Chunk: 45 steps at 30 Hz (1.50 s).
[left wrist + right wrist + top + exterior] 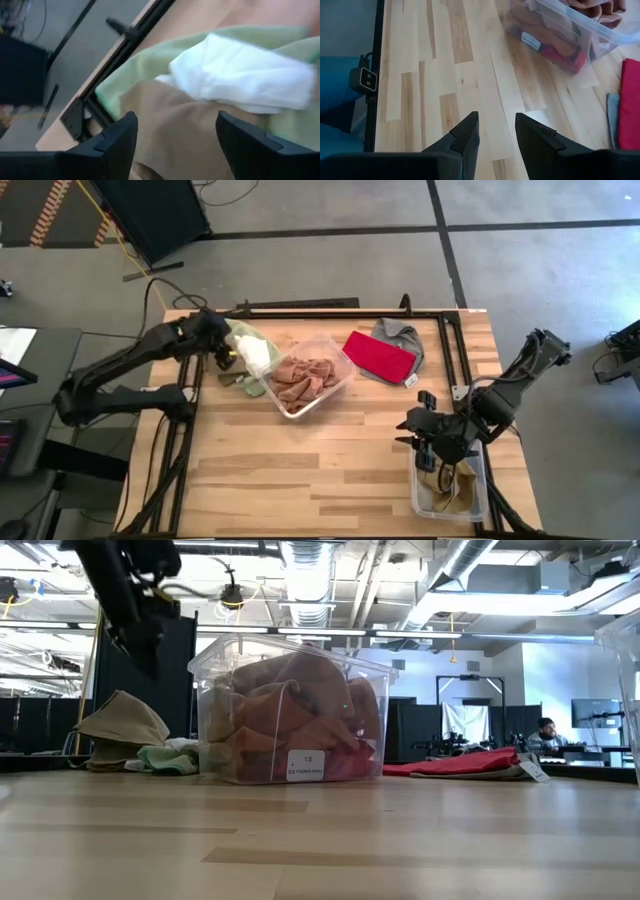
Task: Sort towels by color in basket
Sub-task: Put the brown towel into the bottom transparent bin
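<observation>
The tan-brown towel [175, 132] will come away by itself when I lift it, because its uncovered edge [142, 86] lies over the pale green towel.
A tan-brown towel [170, 130], a white towel [240, 75] and a pale green towel [145, 62] lie heaped at the table's far left [252, 360]. My left gripper [175, 145] hovers open above the heap, fingers slanting down over the tan cloth. A clear basket [312, 375] in the middle holds rust-orange towels [290, 710]. A red towel [380, 355] lies on a grey towel [402, 333] at the far right. My right gripper [495, 135] stands open over bare wood near the right edge, with nothing between its fingers.
A second clear bin [450, 485] with a tan cloth inside stands at the table's near right corner, below my right arm. A black frame [330, 310] runs along the far and side edges. Bare wood [300, 470] spans the near half.
</observation>
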Each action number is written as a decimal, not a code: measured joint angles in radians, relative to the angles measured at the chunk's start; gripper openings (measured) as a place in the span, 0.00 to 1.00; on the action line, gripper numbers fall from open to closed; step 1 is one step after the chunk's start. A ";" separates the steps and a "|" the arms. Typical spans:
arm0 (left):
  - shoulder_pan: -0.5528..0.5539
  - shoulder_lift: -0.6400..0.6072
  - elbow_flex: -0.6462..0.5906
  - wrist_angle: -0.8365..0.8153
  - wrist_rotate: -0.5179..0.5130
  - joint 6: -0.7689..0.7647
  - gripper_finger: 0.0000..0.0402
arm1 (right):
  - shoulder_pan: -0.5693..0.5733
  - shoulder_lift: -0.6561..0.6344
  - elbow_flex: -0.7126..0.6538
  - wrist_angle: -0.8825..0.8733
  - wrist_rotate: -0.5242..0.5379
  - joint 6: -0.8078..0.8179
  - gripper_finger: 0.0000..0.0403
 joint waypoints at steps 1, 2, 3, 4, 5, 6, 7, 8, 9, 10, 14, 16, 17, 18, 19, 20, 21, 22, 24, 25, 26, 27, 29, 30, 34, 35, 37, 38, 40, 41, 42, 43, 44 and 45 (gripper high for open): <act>0.024 0.017 0.000 0.002 0.000 0.008 0.65 | 0.000 0.000 0.000 0.000 0.000 -0.002 0.38; 0.048 0.036 0.000 0.006 0.002 0.016 0.67 | 0.000 0.000 0.000 0.001 0.000 -0.003 0.38; 0.069 0.056 0.000 0.011 0.004 0.026 0.67 | 0.000 0.000 0.000 0.004 0.000 -0.004 0.38; 0.089 0.076 0.000 0.016 0.006 0.035 0.68 | 0.000 0.000 0.000 0.008 0.001 -0.005 0.38; 0.108 0.097 0.000 0.022 0.008 0.044 0.69 | 0.000 0.000 0.000 0.010 0.001 -0.005 0.38; 0.125 0.117 0.000 0.027 0.008 0.054 0.69 | 0.000 0.000 0.000 0.012 0.001 -0.006 0.38; 0.141 0.138 0.000 0.032 0.010 0.060 0.69 | 0.000 0.000 0.000 0.014 0.001 -0.006 0.38; 0.159 0.159 0.000 0.035 0.022 0.065 0.69 | 0.000 0.000 0.000 0.015 0.001 -0.006 0.38; 0.177 0.179 0.000 0.037 0.041 0.071 0.69 | 0.000 0.000 0.000 0.015 0.001 -0.005 0.38; 0.196 0.197 0.000 0.036 0.060 0.079 0.69 | 0.000 0.000 0.000 0.015 0.001 -0.005 0.38; 0.257 0.270 -0.001 0.036 0.093 0.098 0.70 | 0.000 0.000 0.000 0.024 0.001 -0.005 0.38; 0.276 0.299 -0.001 0.036 0.103 0.116 0.70 | 0.000 0.000 0.000 0.023 0.001 -0.005 0.38; 0.283 0.311 -0.001 0.035 0.118 0.131 0.70 | 0.000 0.000 0.000 0.023 0.001 -0.005 0.38; 0.288 0.321 -0.001 0.034 0.139 0.143 0.70 | 0.000 0.000 0.000 0.023 0.001 -0.005 0.38; 0.292 0.329 -0.001 0.034 0.154 0.148 0.70 | 0.000 0.000 0.000 0.023 0.002 -0.005 0.38; 0.293 0.337 -0.001 0.036 0.162 0.148 0.70 | 0.000 0.000 0.000 0.023 0.002 -0.005 0.38; 0.293 0.345 -0.001 0.037 0.171 0.149 0.69 | 0.000 0.000 0.000 0.023 0.002 -0.005 0.38; 0.293 0.353 -0.001 0.036 0.184 0.152 0.68 | 0.000 0.000 0.000 0.023 0.002 -0.005 0.38; 0.293 0.363 -0.001 0.034 0.211 0.163 0.64 | 0.000 0.000 0.000 0.023 0.002 -0.005 0.38; 0.293 0.368 -0.001 0.035 0.229 0.170 0.61 | 0.000 0.000 0.000 0.023 0.003 -0.005 0.38; 0.292 0.371 -0.001 0.035 0.244 0.174 0.57 | 0.000 0.000 0.000 0.022 0.009 -0.005 0.38; 0.291 0.372 -0.001 0.035 0.253 0.181 0.53 | 0.000 0.000 0.000 0.022 0.019 -0.005 0.38; 0.288 0.370 -0.001 0.035 0.262 0.194 0.43 | 0.000 0.000 0.000 0.022 0.028 -0.004 0.38; 0.286 0.370 -0.001 0.035 0.261 0.199 0.38 | 0.000 0.000 0.000 0.022 0.028 -0.004 0.38; 0.283 0.356 -0.001 0.028 0.262 0.236 0.14 | 0.000 0.001 0.000 0.022 0.029 -0.004 0.38; 0.279 0.350 -0.001 0.028 0.262 0.240 0.08 | 0.000 0.001 0.000 0.022 0.029 -0.004 0.38; 0.273 0.330 -0.001 0.028 0.262 0.247 0.03 | 0.000 0.001 0.000 0.022 0.029 -0.004 0.38; 0.270 0.316 -0.001 0.028 0.262 0.250 0.02 | 0.000 0.001 0.000 0.022 0.029 -0.004 0.38; 0.262 0.281 -0.001 0.029 0.262 0.250 0.01 | 0.000 0.001 0.000 0.022 0.034 -0.004 0.38; 0.259 0.261 -0.001 0.029 0.261 0.249 0.01 | 0.000 0.001 0.000 0.022 0.035 -0.004 0.38; 0.257 0.237 -0.001 0.029 0.261 0.246 0.01 | 0.000 0.001 0.000 0.022 0.036 -0.004 0.38; 0.254 0.208 -0.001 0.029 0.261 0.242 0.01 | 0.000 0.001 0.000 0.022 0.037 -0.004 0.38; 0.251 0.179 -0.001 0.029 0.261 0.237 0.01 | 0.000 0.001 0.000 0.022 0.041 -0.004 0.38; 0.247 0.149 -0.001 0.028 0.261 0.232 0.01 | 0.000 0.001 0.000 0.022 0.046 -0.004 0.38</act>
